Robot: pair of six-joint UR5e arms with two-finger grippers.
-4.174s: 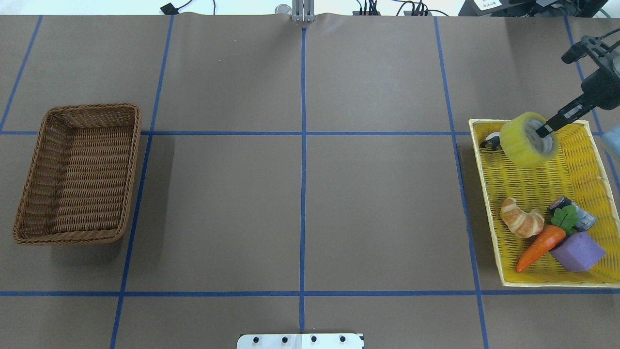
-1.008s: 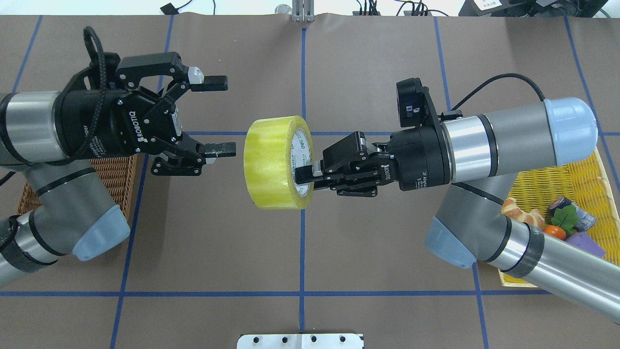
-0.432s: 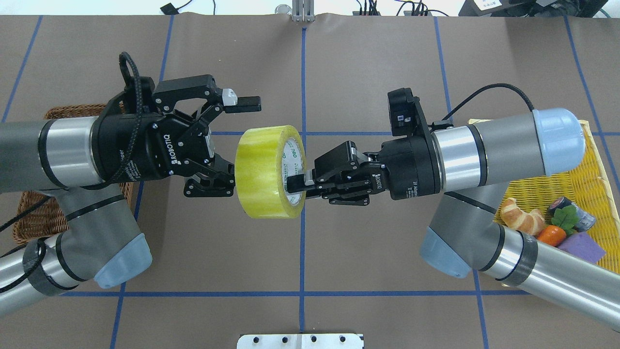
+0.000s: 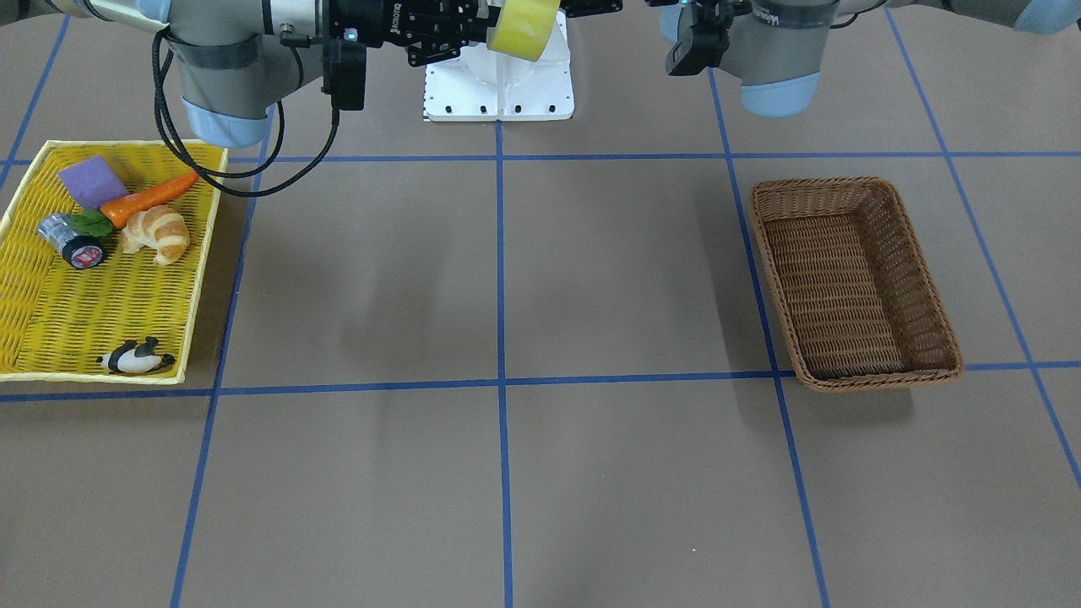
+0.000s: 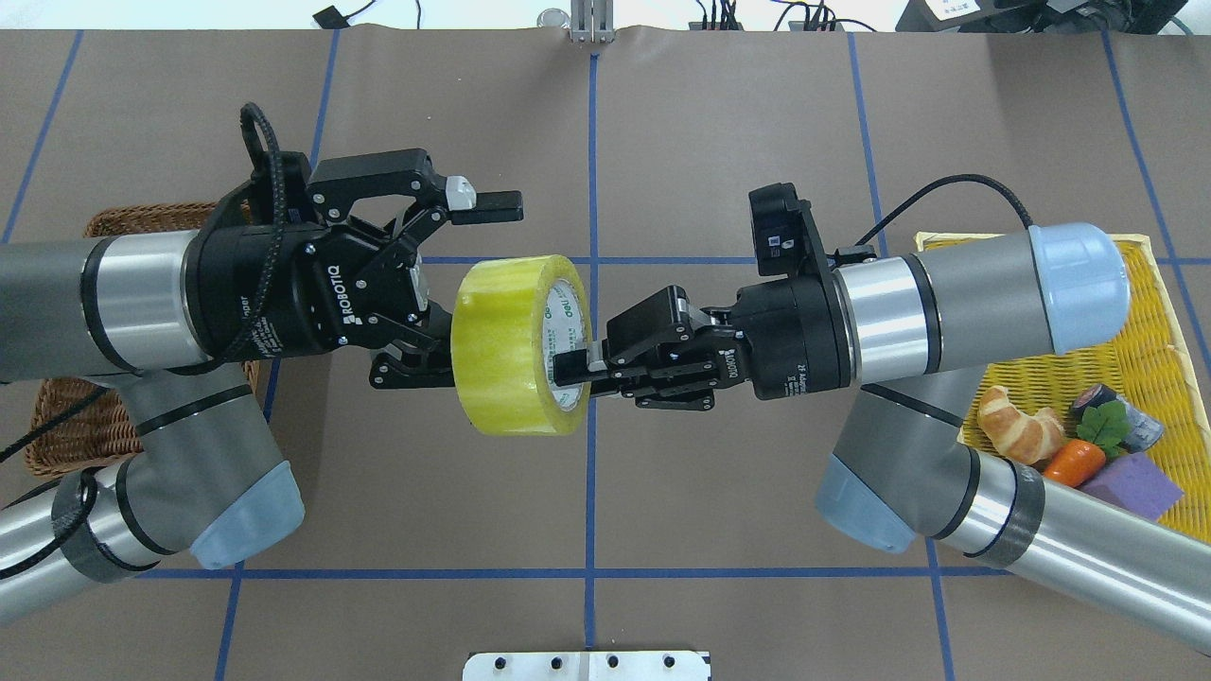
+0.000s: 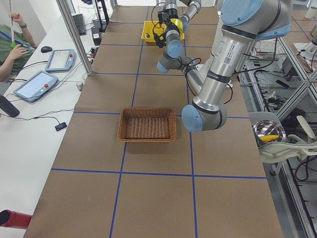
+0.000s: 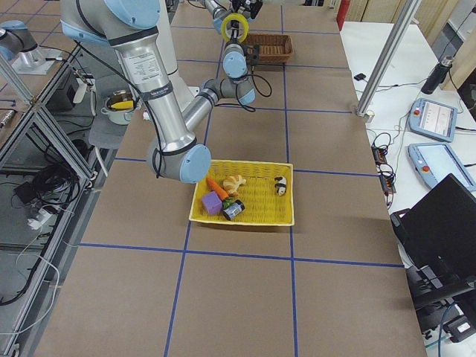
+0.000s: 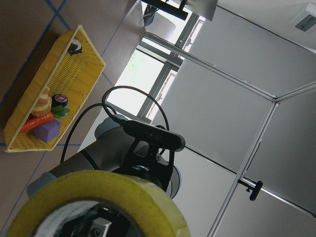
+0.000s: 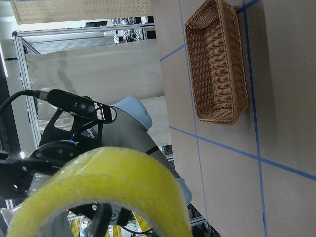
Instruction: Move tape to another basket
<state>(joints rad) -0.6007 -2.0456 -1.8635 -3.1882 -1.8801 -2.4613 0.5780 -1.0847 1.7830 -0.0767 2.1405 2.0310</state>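
Next, I close my left gripper on the tape's side, now inside its open fingers, before my right gripper opens, then my left gripper carries the tape to the brown basket (image 4: 856, 284).
The yellow-green tape (image 5: 516, 345) hangs in the air over the table's middle, ring on edge. My right gripper (image 5: 570, 367) is shut on the tape's wall at the whitish core. My left gripper (image 5: 478, 284) is open and straddles the tape from the other side. Its upper finger (image 5: 492, 200) stands clear beyond the roll, and its lower finger is hidden behind the roll. The tape also shows in the front view (image 4: 524, 21) and fills the lower left of both wrist views (image 8: 98, 197) (image 9: 113, 182). The brown wicker basket (image 4: 853, 279) is empty and lies partly under my left arm (image 5: 66, 426).
The flat yellow tray (image 5: 1154, 312) at the right holds a croissant (image 5: 1017, 426), a carrot (image 5: 1074, 462), a purple block (image 5: 1135, 487), a silver-and-black cylinder (image 4: 72, 241) and a panda figure (image 4: 135, 359). A white base plate (image 5: 587, 665) sits at the near edge.
My right gripper carried the tape from the yellow tray to mid-table. My left arm came in from the left, and its open jaws now straddle the roll.
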